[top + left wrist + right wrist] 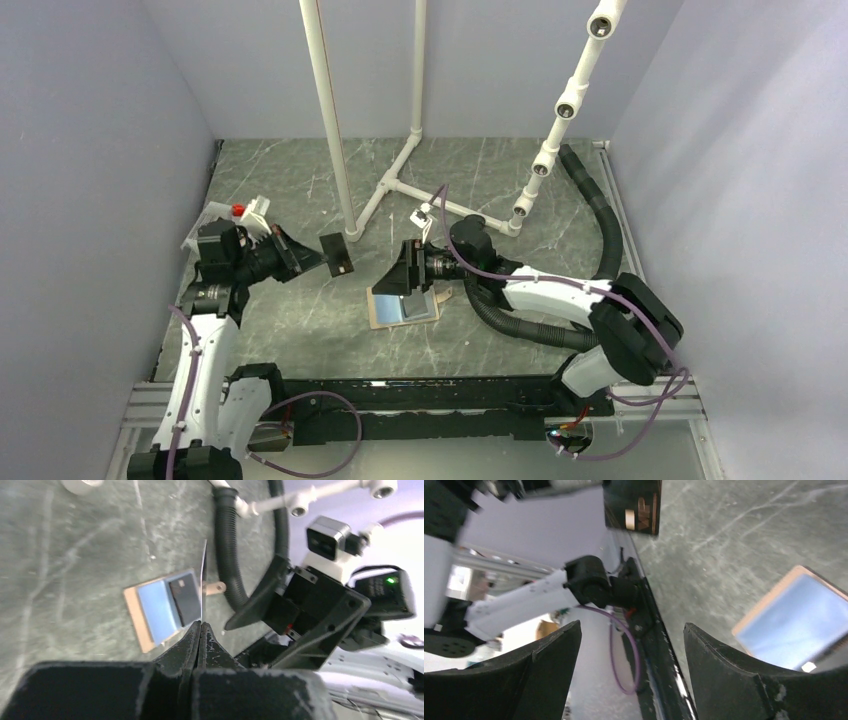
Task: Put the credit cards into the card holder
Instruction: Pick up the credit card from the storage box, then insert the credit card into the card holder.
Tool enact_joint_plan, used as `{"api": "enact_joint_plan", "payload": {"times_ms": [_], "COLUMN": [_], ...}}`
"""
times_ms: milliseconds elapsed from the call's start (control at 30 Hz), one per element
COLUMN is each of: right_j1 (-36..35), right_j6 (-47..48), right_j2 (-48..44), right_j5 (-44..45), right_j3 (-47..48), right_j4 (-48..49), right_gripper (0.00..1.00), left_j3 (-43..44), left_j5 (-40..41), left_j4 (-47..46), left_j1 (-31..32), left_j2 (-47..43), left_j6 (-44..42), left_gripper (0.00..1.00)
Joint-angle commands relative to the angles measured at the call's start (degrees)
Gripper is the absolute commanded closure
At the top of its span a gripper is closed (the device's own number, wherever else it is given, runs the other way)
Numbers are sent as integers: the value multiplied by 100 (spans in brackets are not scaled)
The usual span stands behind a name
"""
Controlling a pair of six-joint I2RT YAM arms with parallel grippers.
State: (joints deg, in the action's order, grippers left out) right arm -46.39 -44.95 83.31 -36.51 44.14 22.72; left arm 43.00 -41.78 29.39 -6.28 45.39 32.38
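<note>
The card holder (404, 308) is lying loose, so the robot's left gripper should pass its credit card to the right gripper and then keep the holder's edge (372, 311) still.
My left gripper (316, 257) is shut on a dark glossy credit card (337, 254) and holds it above the table, left of the card holder. In the left wrist view the jaws (201, 625) pinch this card edge-on (202, 580). The tan card holder (403, 306) lies open and flat, its bluish-grey pocket up. In the left wrist view a second dark card (184, 599) lies on its pocket (157, 607). My right gripper (402, 270) is open and empty just above the holder's far edge. The right wrist view shows the held card (634, 505) and the holder (796, 617).
A white tray (256, 214) with a red-capped item sits at the far left behind my left arm. A white PVC pipe frame (400, 178) stands at the back. A black corrugated hose (520, 325) curves right of the holder.
</note>
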Motion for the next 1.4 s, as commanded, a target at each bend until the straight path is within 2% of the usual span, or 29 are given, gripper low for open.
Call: {"api": "enact_joint_plan", "payload": {"times_ms": [0,67,133,267,400,500,600,700,800,833,900,933,1000,1033,1067,1133,1200,1300,1367], "right_j1": [-10,-11,6,70,163,207,235,262,293,317,421,487,571,578,578,627,631,632,615], "right_j6": [-1914,-2343,-2581,-2684,-2780,-2934,-2984,-2947,-2842,-2756,-2375,-2010,-832,-195,290,804,1189,1447,1441], "right_j2": [432,637,797,882,958,1089,1169,1252,1329,1305,1089,900,635,600,568,447,349,558,682], "right_j5": [-217,-188,-112,89,134,60,57,43,2,-18,-10,66,88,214,306,517,792,851,764], "right_j3": [-306,-370,-373,-340,-260,-151,-108,-49,-16,-38,-186,-253,99,405,558,644,720,902,906], "right_j4": [2630,3262,3575,3596,3639,3840,3931,3897,3717,3604,2946,2255,-18,-1237,-1994,-3022,-3681,-4203,-4231], "right_gripper": [22,22,23,28,38,50,67,74,96,100,100,100,100,100,100,100,100,100,100], "left_j3": [-733,-1022,-1027,-1100,-1302,-1481,-1537,-1672,-1743,-1732,-1586,-1439,-1198,-1156,-1143,-1149,-985,-848,-863], "left_j5": [-1147,-1279,-1371,-1575,-1625,-1656,-1632,-1649,-1575,-1529,-1245,-1038,-591,-378,-178,225,626,871,920], "left_j4": [-2419,-3091,-3117,-3331,-3545,-3830,-3780,-4001,-3983,-3905,-3221,-2696,-1964,-1870,-1905,-2123,-2166,-2414,-2671], "left_j1": [208,255,259,295,382,435,497,588,787,856,979,1051,1263,1404,1594,2026,2503,2924,3087], "left_j2": [-263,-259,-162,-52,-77,-75,-78,-70,-34,-1,163,307,608,724,843,1099,1460,2094,2451], "left_j6": [1702,2125,2096,2188,2402,2590,2530,2696,2673,2605,2255,1971,1427,1330,1295,1251,1065,934,948], "left_gripper": [100,100,100,100,100,100,100,100,100,100,99,89,71,64,59,54,58,76,85]}}
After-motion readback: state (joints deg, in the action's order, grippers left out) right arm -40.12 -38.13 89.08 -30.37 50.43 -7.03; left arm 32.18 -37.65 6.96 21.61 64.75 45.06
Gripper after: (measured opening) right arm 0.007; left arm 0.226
